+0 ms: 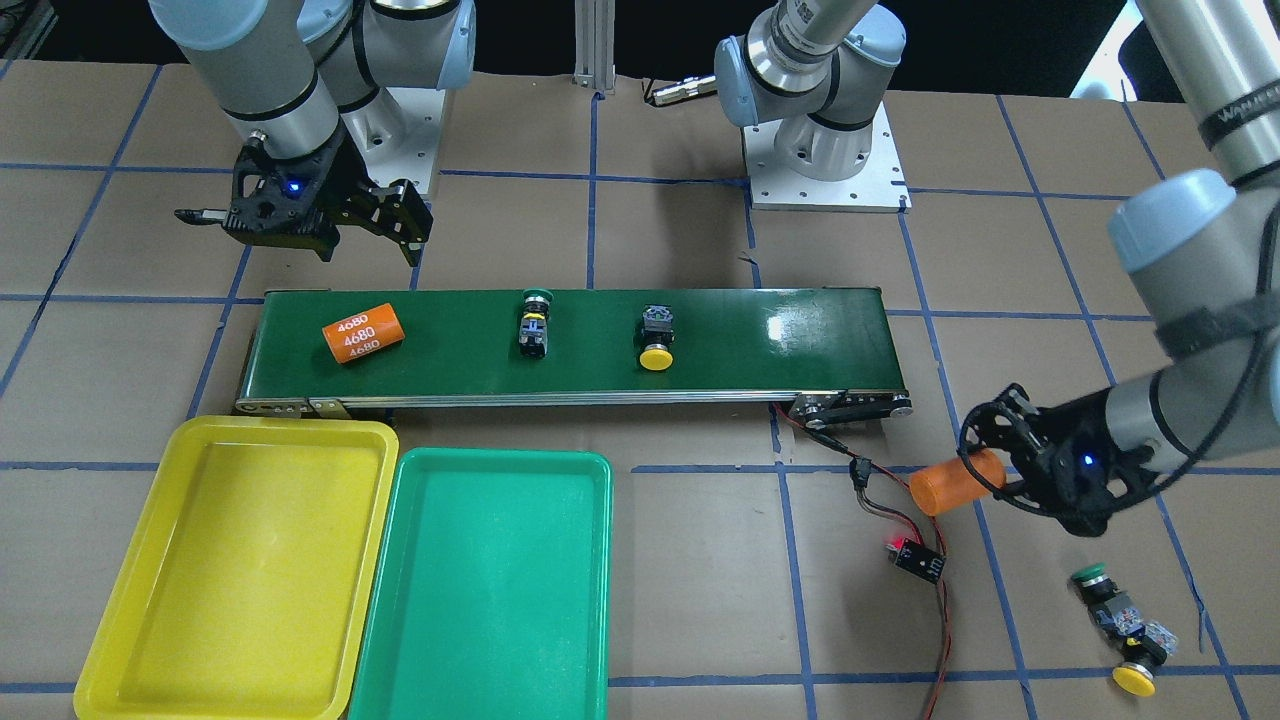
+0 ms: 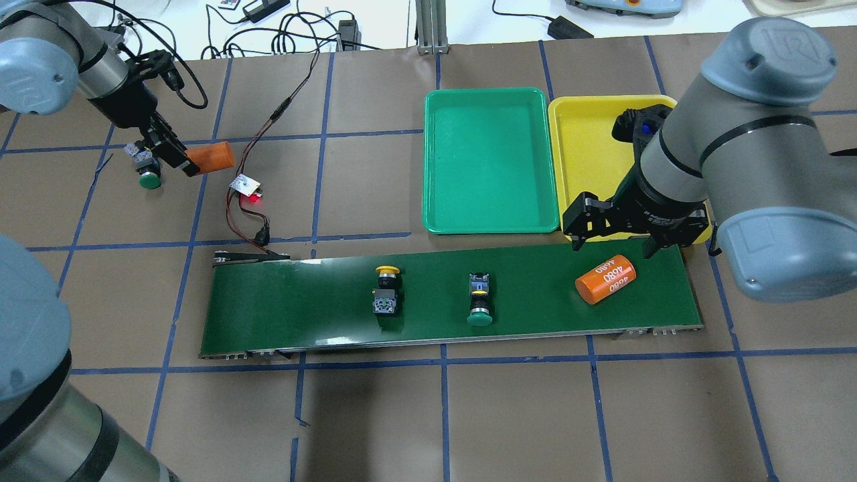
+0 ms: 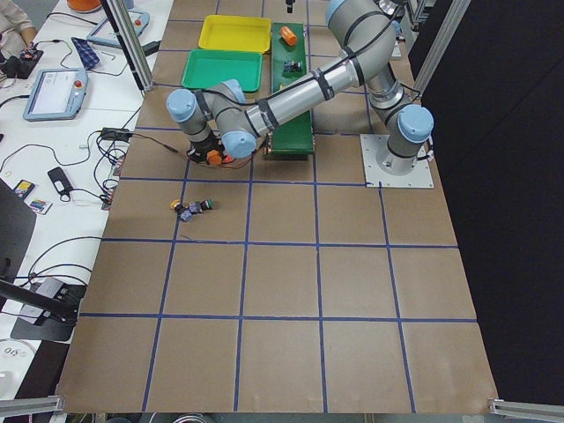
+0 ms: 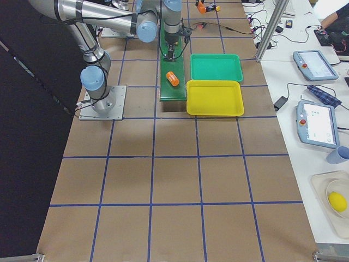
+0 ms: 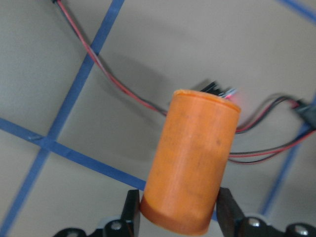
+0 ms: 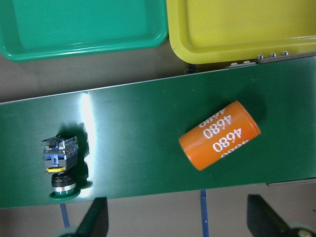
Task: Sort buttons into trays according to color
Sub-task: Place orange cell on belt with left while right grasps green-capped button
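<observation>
The belt's yellow button (image 1: 656,337) will keep moving along when I carry the green button away, because the circuit board (image 1: 915,558) wired to the belt is lit up.
On the dark-green conveyor belt (image 1: 780,340) lie a green button (image 1: 534,322) and a yellow button (image 1: 656,340). Another green button (image 1: 1095,580) and yellow button (image 1: 1135,675) lie on the table below my left gripper (image 1: 985,470). That gripper is shut on a plain orange cylinder (image 5: 195,163), held over the table beyond the belt's end. My right gripper (image 2: 619,237) is open and empty above the belt, over an orange cylinder marked 4680 (image 2: 606,278). The yellow tray (image 1: 250,560) and the green tray (image 1: 490,590) lie side by side with nothing in them.
Red and black wires with a small lit circuit board (image 1: 918,560) run from the belt's end towards my left gripper. The arm bases (image 1: 825,160) stand behind the belt. The trays lie by the belt's side near the 4680 cylinder.
</observation>
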Tool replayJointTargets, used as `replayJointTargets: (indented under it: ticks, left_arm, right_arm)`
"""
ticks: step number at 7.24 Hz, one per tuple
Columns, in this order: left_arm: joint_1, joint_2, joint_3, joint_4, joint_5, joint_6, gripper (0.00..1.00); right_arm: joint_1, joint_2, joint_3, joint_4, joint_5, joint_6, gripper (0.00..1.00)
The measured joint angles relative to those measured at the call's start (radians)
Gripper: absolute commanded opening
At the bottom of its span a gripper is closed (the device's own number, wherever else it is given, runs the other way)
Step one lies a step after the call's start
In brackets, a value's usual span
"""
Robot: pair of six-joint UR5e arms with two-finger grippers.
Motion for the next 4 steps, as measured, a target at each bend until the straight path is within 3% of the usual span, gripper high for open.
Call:
replayJointTargets:
  ticks: [4]
  left_arm:
    - [-0.112, 0.351, -0.417, 0.035, 0.004, -0.008, 0.0]
  right_arm:
    - [0.133, 0.157, 0.004, -0.132, -0.01, 0.198, 0.97]
